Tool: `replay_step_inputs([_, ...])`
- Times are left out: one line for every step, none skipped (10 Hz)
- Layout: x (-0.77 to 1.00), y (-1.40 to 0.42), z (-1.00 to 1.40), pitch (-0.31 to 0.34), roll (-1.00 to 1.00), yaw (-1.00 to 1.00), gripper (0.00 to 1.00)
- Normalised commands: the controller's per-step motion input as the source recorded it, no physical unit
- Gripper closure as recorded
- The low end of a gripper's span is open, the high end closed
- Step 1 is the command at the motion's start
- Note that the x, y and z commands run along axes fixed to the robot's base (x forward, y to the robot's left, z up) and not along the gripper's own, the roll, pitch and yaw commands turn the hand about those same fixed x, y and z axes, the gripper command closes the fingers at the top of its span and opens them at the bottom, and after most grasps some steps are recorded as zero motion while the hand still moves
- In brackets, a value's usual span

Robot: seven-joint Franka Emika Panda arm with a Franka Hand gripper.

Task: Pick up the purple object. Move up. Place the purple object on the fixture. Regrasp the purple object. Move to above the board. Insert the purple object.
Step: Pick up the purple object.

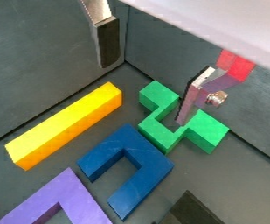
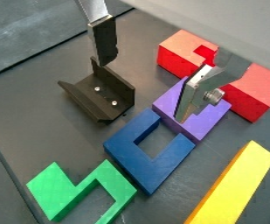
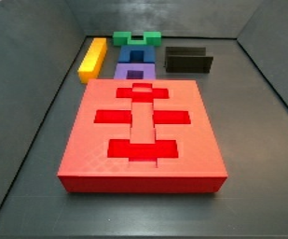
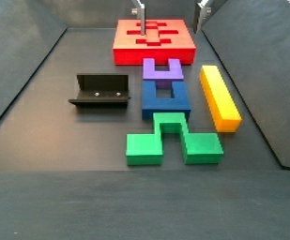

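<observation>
I expect the purple object point(image 3: 136, 72) to stay propped with its pegs up because the fixture has a hollow behind its raised front edge point(image 3: 188, 64) where I will set it.
The purple object point(image 4: 163, 69) lies flat on the floor between the board point(image 4: 154, 36) and a blue block point(image 4: 163, 97), its prongs pointing at the board. In a wrist view one silver finger point(image 2: 196, 96) covers part of the purple object point(image 2: 178, 112). My gripper point(image 2: 148, 70) hangs high above the pieces, open, with nothing between its pads. Only its fingertips point(image 4: 141, 9) show at the top edge of a side view. The fixture point(image 4: 99, 91) stands apart from the row of blocks, and it shows close to one finger in a wrist view point(image 2: 100, 96).
A blue block point(image 1: 125, 166), a green block point(image 1: 178, 122) and a yellow bar point(image 1: 67, 127) lie near the purple object point(image 1: 50, 206). The large red board point(image 3: 140, 131) lies at one end of the bin. Dark sloping walls enclose the floor.
</observation>
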Motion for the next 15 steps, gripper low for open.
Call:
replay_step_inputs([-0.05,0.00,-0.02,0.000,0.01,0.00,0.00])
replay_step_inputs([-0.04,0.00,0.00,-0.001,0.00,0.00,0.00])
replay_step_inputs([0.00,-0.18,0.00,-0.019,0.02,0.00,0.00])
replay_step_inputs([0.09,-0.37,0.00,0.000,0.06,-0.09,0.00])
replay_step_inputs([0.04,-0.13,0.00,0.000,0.00,-0.04,0.00])
replay_step_inputs([0.04,-0.11,0.00,0.000,0.00,-0.03,0.00])
replay_step_inputs([0.03,-0.20,0.00,0.000,0.04,-0.05,0.00])
replay_step_inputs([0.31,-0.40,0.00,0.000,0.02,-0.29,0.00])
replay_step_inputs([0.36,-0.40,0.00,0.000,0.00,-0.43,0.00])
replay_step_inputs([0.35,-0.39,-0.03,0.000,0.00,-0.43,0.00])
replay_step_inputs([0.33,-0.39,-0.10,0.000,0.00,-0.59,0.00])
replay_step_inputs([0.31,-0.36,-0.11,0.000,0.00,-0.63,0.00])
replay_step_inputs([0.29,-0.35,-0.12,0.000,0.00,-0.68,0.00])
replay_step_inputs([0.38,-0.42,-0.14,0.000,0.00,-0.54,0.00])
replay_step_inputs([0.29,-0.47,-0.34,0.000,0.00,-0.09,0.00])
